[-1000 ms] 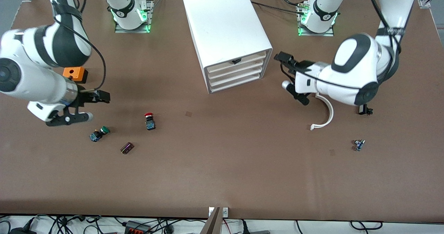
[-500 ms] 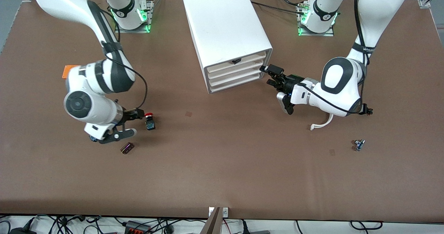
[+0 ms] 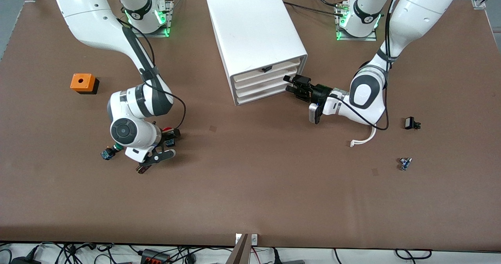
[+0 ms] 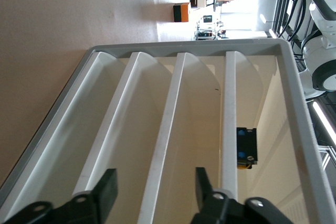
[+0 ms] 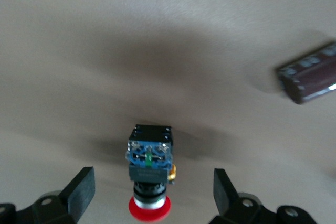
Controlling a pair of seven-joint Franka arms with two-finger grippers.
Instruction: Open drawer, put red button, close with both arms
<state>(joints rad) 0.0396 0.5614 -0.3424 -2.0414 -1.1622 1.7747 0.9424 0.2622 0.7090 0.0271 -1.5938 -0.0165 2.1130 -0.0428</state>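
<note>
The red button (image 5: 150,174) should stay lying on its side when I put it in the drawer, because the block (image 5: 150,150) behind its round cap has flat sides.
The white cabinet (image 3: 254,25) stands at the middle back of the table with all its drawers shut. My left gripper (image 3: 292,84) is at the drawer fronts, at the corner toward the left arm's end. In the left wrist view it (image 4: 155,190) is open, and its fingers (image 4: 107,192) straddle the front lip of one drawer (image 4: 163,150) without touching it. The red button (image 3: 168,131) lies on its side on the table. My right gripper (image 3: 169,143) is low over it. In the right wrist view that gripper (image 5: 152,187) is open, with the red button (image 5: 149,177) between its fingers, apart from both.
An orange box (image 3: 83,83) sits toward the right arm's end. A green-capped button (image 3: 107,153) and a small brown part (image 3: 143,169) lie close to the right gripper. A white curved piece (image 3: 364,139), a black part (image 3: 411,123) and a blue part (image 3: 405,163) lie toward the left arm's end.
The right gripper has moved across and down to straddle the red button. The left gripper has moved in from beside the cabinet to the drawer fronts.
</note>
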